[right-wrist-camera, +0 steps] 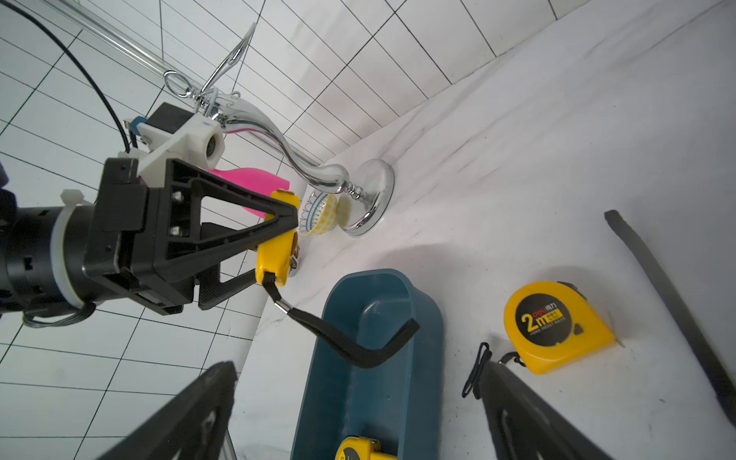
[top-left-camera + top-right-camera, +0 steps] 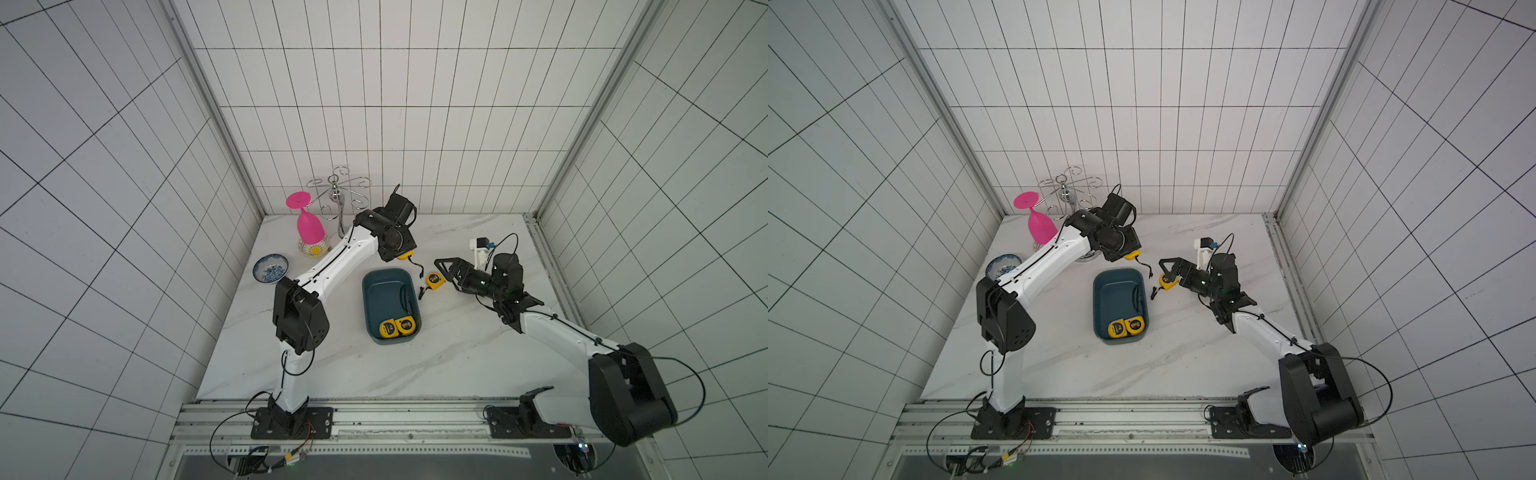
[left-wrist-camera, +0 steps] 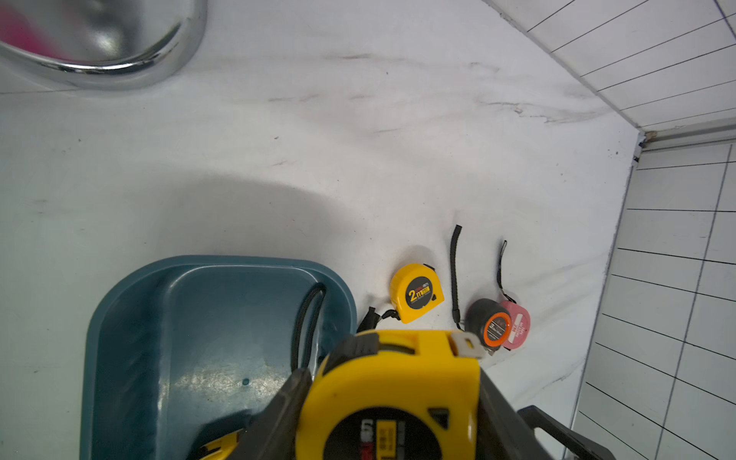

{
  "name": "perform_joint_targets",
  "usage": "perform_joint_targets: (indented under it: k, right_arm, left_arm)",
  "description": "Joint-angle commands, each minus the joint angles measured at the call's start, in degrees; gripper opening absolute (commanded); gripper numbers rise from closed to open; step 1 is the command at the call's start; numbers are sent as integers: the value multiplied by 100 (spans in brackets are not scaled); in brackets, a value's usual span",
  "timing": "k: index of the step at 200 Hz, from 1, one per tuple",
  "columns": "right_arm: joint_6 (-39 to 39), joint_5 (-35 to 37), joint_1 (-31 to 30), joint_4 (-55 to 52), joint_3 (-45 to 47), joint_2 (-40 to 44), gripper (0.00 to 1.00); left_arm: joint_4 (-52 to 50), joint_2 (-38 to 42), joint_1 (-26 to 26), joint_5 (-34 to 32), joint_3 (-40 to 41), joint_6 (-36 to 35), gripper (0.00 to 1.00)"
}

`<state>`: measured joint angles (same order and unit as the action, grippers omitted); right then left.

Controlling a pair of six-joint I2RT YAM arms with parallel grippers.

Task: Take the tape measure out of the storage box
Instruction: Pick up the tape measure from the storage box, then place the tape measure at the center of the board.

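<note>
My left gripper is holding the yellow tape measure (image 2: 405,256) away from the clear spot (image 2: 440,304) on my right gripper's side. My right gripper should take the tape measure and lower it.
The teal storage box (image 2: 376,291) (image 2: 1106,293) (image 3: 199,318) (image 1: 382,302) lies mid-table with two yellow tape measures (image 2: 387,328) (image 2: 406,325) at its near end. My left gripper (image 3: 392,382) (image 1: 278,223) is shut on a third yellow tape measure (image 2: 406,254) (image 2: 1133,254) (image 3: 394,370), held above the table just past the box's far end. Its black strap (image 1: 358,346) hangs to the box rim. My right gripper (image 2: 444,273) (image 2: 1166,271) (image 1: 358,398) is open and empty, hovering right of the box over another yellow tape measure (image 2: 435,280) (image 1: 553,326) on the table.
A black-and-orange tape measure (image 3: 492,324) and a pink one (image 3: 517,324) lie further right on the table. At the back left stand a chrome glass rack (image 2: 338,199), an upturned pink glass (image 2: 309,226) hanging from it above a yellow bowl (image 2: 313,248), and a blue-and-white bowl (image 2: 270,268).
</note>
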<state>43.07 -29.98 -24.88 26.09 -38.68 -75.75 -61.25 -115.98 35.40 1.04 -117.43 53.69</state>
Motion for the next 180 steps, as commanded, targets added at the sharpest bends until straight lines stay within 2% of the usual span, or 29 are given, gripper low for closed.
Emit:
perform_joint_targets:
  k: [1,130,180]
  right_arm:
    - [-72,-70,-134,445,47,-20,98]
    - [-86,-234,-324,1456,-73,-581,79]
    - [5,-316,-320,2081,122,-617,77]
  left_arm:
    - [204,-23,106,408,-200,247,0]
    - [443,-9,346,1212,-186,492,0]
    - [1162,289,318,1736,451,823,0]
